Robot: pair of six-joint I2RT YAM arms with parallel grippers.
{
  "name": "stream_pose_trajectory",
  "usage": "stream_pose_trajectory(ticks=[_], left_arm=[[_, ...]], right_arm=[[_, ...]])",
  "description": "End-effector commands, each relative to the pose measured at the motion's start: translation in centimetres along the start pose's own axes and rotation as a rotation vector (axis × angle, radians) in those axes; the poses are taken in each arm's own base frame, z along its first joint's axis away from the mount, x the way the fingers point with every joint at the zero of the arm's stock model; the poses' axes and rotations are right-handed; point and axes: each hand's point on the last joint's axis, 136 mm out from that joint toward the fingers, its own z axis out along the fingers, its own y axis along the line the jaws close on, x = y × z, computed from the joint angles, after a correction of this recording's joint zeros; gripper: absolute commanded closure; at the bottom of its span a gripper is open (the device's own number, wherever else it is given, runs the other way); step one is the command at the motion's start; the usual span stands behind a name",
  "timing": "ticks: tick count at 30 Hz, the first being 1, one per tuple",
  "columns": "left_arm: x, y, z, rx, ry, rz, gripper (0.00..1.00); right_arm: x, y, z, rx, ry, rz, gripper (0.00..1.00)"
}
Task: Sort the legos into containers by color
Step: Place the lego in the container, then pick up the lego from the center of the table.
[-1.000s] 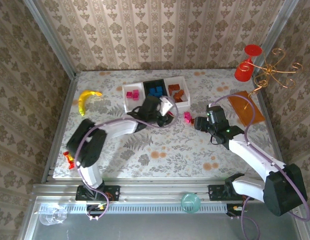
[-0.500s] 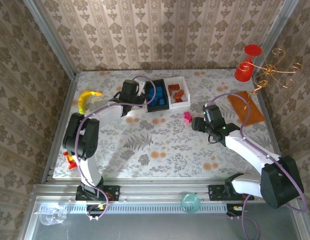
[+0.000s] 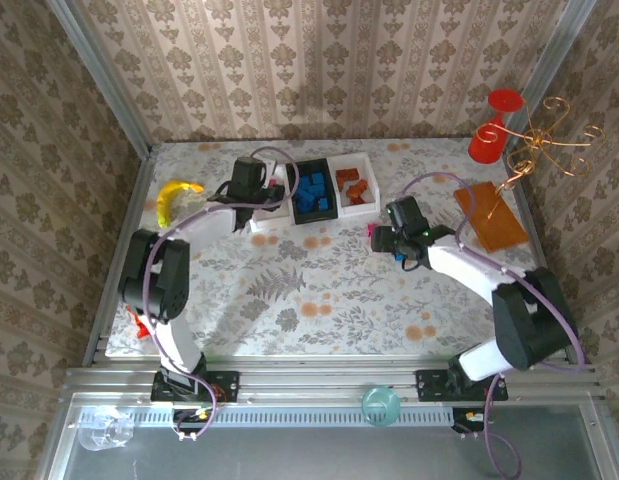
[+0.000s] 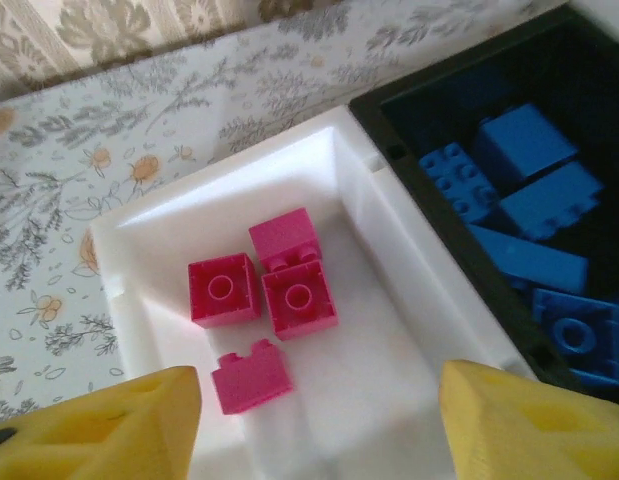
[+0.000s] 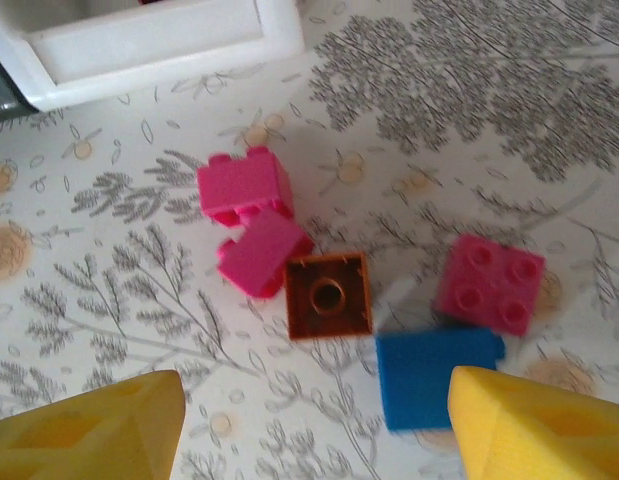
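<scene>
The white container with pink legos [image 3: 273, 213] is blocked by my left gripper, so that gripper should back away before my right gripper brings the loose pink legos [image 5: 491, 284] there.
My left gripper [image 3: 255, 186] hangs open over the left white container [image 4: 379, 250], nothing between its yellow fingers [image 4: 109, 425]. Several magenta-pink legos [image 4: 294, 298] lie in that container. The black container [image 3: 314, 192] beside it holds blue legos [image 4: 534, 190], and the right white container [image 3: 356, 186] holds orange-brown legos [image 3: 355, 188]. My right gripper [image 5: 314, 430] is open just above loose legos on the table: three pink bricks [image 5: 244, 185], one orange-brown brick [image 5: 329, 297] and one blue brick [image 5: 437, 377] next to its right finger [image 5: 539, 430].
A banana [image 3: 174, 198] lies at the left of the table. A flat orange-brown plate [image 3: 489, 215], a red glass [image 3: 494, 125] and a gold wire stand [image 3: 549, 140] are at the right. A small red object [image 3: 139, 322] sits by the left edge.
My left gripper has swung from the table's middle back-left over the left white container, and its jaws have opened. My right gripper has moved left over the loose legos.
</scene>
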Motion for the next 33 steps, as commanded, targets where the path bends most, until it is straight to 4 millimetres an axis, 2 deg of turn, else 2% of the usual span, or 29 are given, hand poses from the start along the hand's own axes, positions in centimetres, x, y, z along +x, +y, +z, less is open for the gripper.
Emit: stream_pose_trajectory(ticks=[1,7,12,15,19,23,27,29,33], left_arm=[[-3.1,-0.7,-3.8,0.065,-0.137,-0.073,0.31],[-3.0,-2.9,-8.2,0.195,-0.239,-0.141,0.29],[-2.1,-3.5,-9.7,0.229,-0.251,-0.151,0.28],[-1.8,-3.4,-10.3,0.228,-0.256,-0.148,0.28],[-1.5,-3.4,-10.7,0.230,-0.260,-0.146,0.28],[-1.3,-3.5,-10.8,0.234,-0.259,-0.147,0.27],[-1.1,-3.4,-11.1,0.235,-0.260,-0.151,0.27],[-0.9,-3.3,-11.3,0.234,-0.265,-0.156,0.27],[-0.2,-2.7,-11.5,0.215,-0.274,-0.181,0.27]], right_arm=[[-1.3,0.8,1.3,0.019,0.005,-0.046,0.28],[-2.4,2.7,4.8,0.032,0.063,-0.117,0.28],[-3.1,2.7,7.5,0.097,0.107,-0.183,0.29],[-2.8,2.6,8.6,0.117,0.138,-0.208,0.33],[-2.0,3.2,9.5,0.100,0.174,-0.229,0.44],[-1.9,4.0,9.1,0.074,0.170,-0.239,0.57],[-2.6,5.6,7.7,0.009,0.147,-0.250,0.65],[-3.3,7.2,6.5,-0.052,0.112,-0.259,0.67],[-4.7,12.1,2.7,-0.230,0.022,-0.282,0.67]])
